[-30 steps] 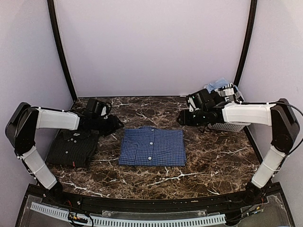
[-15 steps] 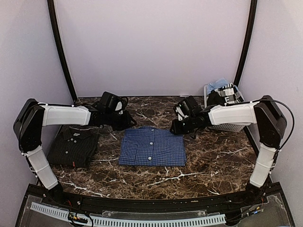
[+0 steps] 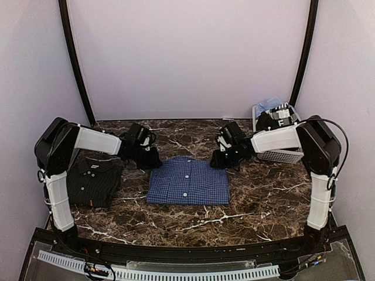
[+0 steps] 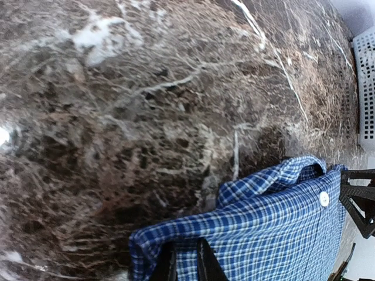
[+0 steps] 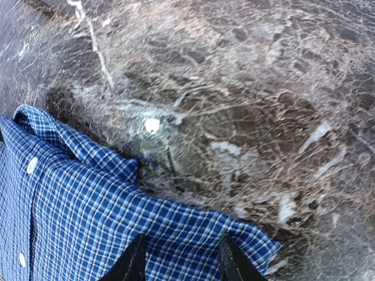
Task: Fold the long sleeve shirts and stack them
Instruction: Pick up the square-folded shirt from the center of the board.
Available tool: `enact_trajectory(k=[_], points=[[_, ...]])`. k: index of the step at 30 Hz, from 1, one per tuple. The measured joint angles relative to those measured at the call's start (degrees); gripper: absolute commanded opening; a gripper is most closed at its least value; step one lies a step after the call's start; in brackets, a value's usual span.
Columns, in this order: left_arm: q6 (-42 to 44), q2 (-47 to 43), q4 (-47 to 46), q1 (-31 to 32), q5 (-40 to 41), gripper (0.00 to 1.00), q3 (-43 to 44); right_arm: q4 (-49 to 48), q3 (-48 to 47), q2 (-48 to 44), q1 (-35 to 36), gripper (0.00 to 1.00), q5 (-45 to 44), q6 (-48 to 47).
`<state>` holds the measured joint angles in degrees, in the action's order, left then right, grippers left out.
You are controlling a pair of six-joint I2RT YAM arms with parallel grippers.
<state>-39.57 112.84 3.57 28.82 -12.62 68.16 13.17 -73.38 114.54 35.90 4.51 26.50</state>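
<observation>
My left gripper is pinching only the blue shirt's far corner (image 3: 157,169), so I should grip the shirt's side edge midway (image 3: 151,185) before I pull it toward the near-black shirt.
The blue checked long sleeve shirt (image 3: 187,181) lies folded flat in the middle of the marble table, collar toward the far side. The near-black shirt (image 3: 91,181) lies folded to its left. My left gripper (image 3: 153,163) is down at the blue shirt's far left corner. In the left wrist view its jaws (image 4: 184,260) stand narrow, pinching a raised edge of blue cloth (image 4: 275,234). My right gripper (image 3: 218,161) is at the far right corner. Seen from the right wrist, it (image 5: 183,257) is open, fingers spread over the flat blue cloth (image 5: 88,216).
A white slatted basket (image 3: 281,153) holding more cloth stands at the back right, just behind the right arm. Its wall (image 4: 366,88) shows at the edge of the left wrist view. Dark curved posts rise at both back corners.
Both arms swung inward from the sides to the blue shirt's far corners. The left jaws closed onto the cloth edge. The right jaws narrowed, then spread a little.
</observation>
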Motion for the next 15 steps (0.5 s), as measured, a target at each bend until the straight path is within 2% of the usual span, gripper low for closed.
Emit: enact_trajectory(k=[12,15], points=[[1.6,0.2,0.5,-2.3,-0.2,0.14,-0.1,1.4,-0.2,-0.4,-1.8,0.49,1.3,0.1],[1.6,0.2,0.4,-2.3,-1.2,0.18,-0.1,2.5,-0.2,-1.2,-1.7,0.53,0.9,0.6]])
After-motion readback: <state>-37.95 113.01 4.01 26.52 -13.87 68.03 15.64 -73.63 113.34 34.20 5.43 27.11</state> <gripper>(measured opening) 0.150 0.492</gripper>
